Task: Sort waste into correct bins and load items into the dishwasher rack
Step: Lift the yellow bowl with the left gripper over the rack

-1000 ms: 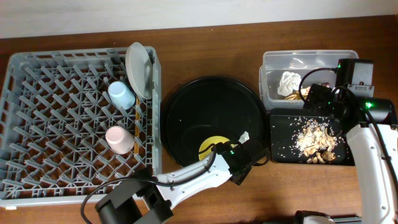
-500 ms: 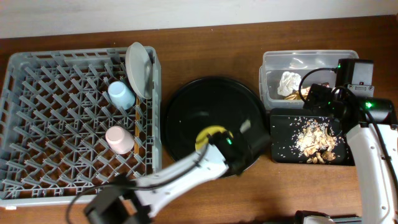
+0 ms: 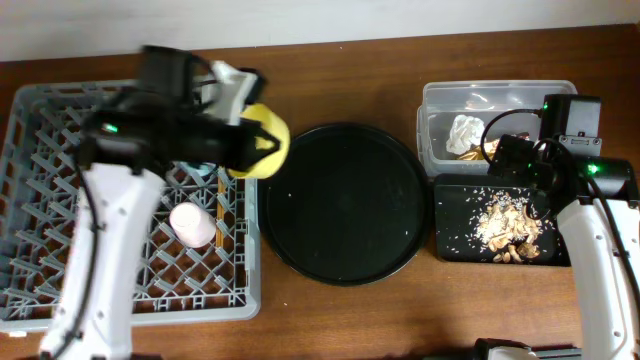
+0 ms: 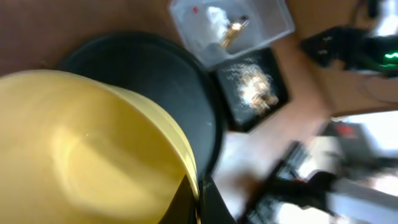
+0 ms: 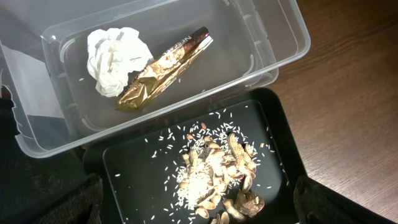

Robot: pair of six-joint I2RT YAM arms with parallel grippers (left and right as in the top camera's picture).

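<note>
The yellow bowl (image 3: 273,152) is hanging by its rim and the rack's pegs (image 3: 160,205) next to the pink cup are free, so the robot's left gripper should go on carrying the bowl until it rests there.
My left gripper (image 3: 248,150) is shut on the rim of the yellow bowl (image 3: 264,142), holding it tilted above the right edge of the grey dishwasher rack (image 3: 60,180). The bowl (image 4: 93,149) fills the left wrist view, its rim pinched between my fingers (image 4: 208,202). In the rack stand a pink cup (image 3: 192,222) and chopsticks (image 3: 218,215); the pale plate (image 3: 228,75) peeks out behind the arm. The clear tub (image 5: 261,56) holds the white napkin (image 5: 115,56) and gold wrapper (image 5: 161,68). The black rectangular tray (image 5: 124,168) holds food scraps (image 5: 217,174). My right gripper (image 5: 199,211) hangs open above it.
The large round black tray (image 3: 345,203) lies bare between the rack and the bins. The tub (image 3: 490,100) and the black tray (image 3: 455,225) sit at the right under my right arm (image 3: 590,230). A wall runs along the table's far edge.
My left arm has swung from the round tray's front edge up and left over the rack, carrying the yellow bowl off the tray. The right arm has stayed still.
</note>
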